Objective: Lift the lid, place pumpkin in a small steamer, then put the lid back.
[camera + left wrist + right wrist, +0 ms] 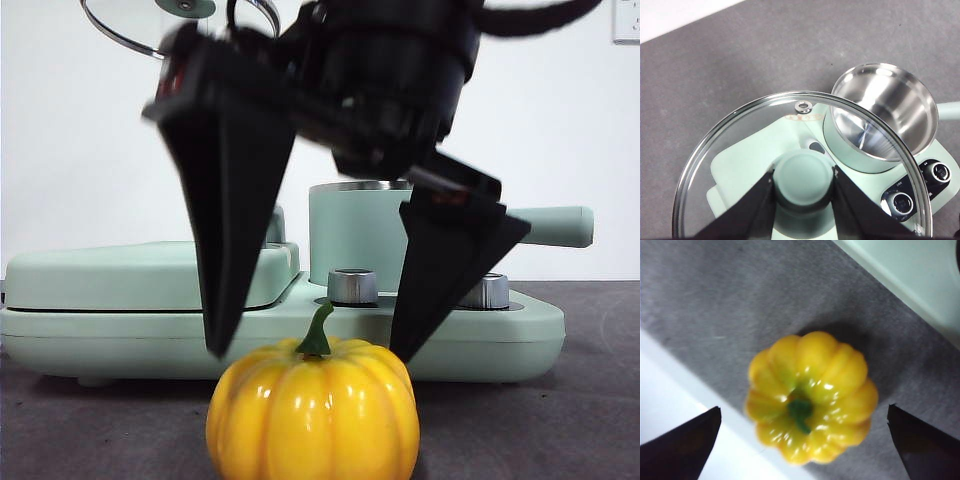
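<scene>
The yellow-orange pumpkin is squat and the steamer's side is tall, so I expect the pumpkin to sink below the steamer's rim when the robot lowers it inside.
The yellow-orange pumpkin with its green stem sits on the dark table mat near the front edge. My right gripper hangs open just above it, one jaw to each side, not touching. Behind stands the small steamer, uncovered, its steel inside bare. The glass lid is held high in the air by its mint-green knob, with my left gripper shut on that knob.
The wide mint-green griddle unit stretches across the back, its flat cover on the left and two steel dials in front of the steamer. The steamer's long handle points right.
</scene>
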Motion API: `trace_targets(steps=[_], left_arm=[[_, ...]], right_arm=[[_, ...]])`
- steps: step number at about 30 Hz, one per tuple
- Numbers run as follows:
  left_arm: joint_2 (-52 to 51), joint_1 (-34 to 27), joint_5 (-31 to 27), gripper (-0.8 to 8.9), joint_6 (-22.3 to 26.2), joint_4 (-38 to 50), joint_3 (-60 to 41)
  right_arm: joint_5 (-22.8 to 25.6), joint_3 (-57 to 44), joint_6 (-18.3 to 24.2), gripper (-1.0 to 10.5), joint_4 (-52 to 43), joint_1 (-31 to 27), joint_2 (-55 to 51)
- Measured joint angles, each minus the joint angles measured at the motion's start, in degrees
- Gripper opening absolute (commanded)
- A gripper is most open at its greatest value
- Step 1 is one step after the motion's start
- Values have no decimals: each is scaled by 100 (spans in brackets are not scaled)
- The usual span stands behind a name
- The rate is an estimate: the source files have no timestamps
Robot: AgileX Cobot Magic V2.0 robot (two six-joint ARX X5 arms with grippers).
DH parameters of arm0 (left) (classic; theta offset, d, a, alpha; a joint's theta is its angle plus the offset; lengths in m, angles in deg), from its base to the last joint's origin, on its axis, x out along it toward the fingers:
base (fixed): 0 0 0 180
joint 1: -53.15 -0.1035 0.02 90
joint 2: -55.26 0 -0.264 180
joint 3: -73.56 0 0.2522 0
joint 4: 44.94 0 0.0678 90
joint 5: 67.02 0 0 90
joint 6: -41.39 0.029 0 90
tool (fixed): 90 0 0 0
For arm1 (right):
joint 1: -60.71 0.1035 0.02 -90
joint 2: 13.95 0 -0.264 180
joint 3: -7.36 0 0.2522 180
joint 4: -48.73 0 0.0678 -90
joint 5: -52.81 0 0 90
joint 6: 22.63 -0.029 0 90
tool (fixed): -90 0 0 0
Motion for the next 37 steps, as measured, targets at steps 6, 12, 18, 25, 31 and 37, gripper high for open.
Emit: trace_targets(steps=[6, 12, 18, 25, 31, 37], left_arm=[[-11, 0, -2, 15, 2, 2, 0], [-11, 0, -2, 15, 2, 7, 0], [-11, 0, -2, 15, 2, 9, 0], [-11, 0, -2, 15, 2, 13, 0], [-11, -76, 0, 15, 2, 85, 0], [-11, -164, 0, 15, 0, 118, 0]], right_arm=[[20, 2, 70, 655, -173, 55, 378], [35, 2, 247, 543, -245, 55, 584], [103, 2, 321, 369, -251, 66, 590], [7, 306, 330, 370, 330, 68, 590], [7, 1510, 592, 370, 1659, 61, 590], [-11, 2924, 774, 370, 3018, -280, 590]])
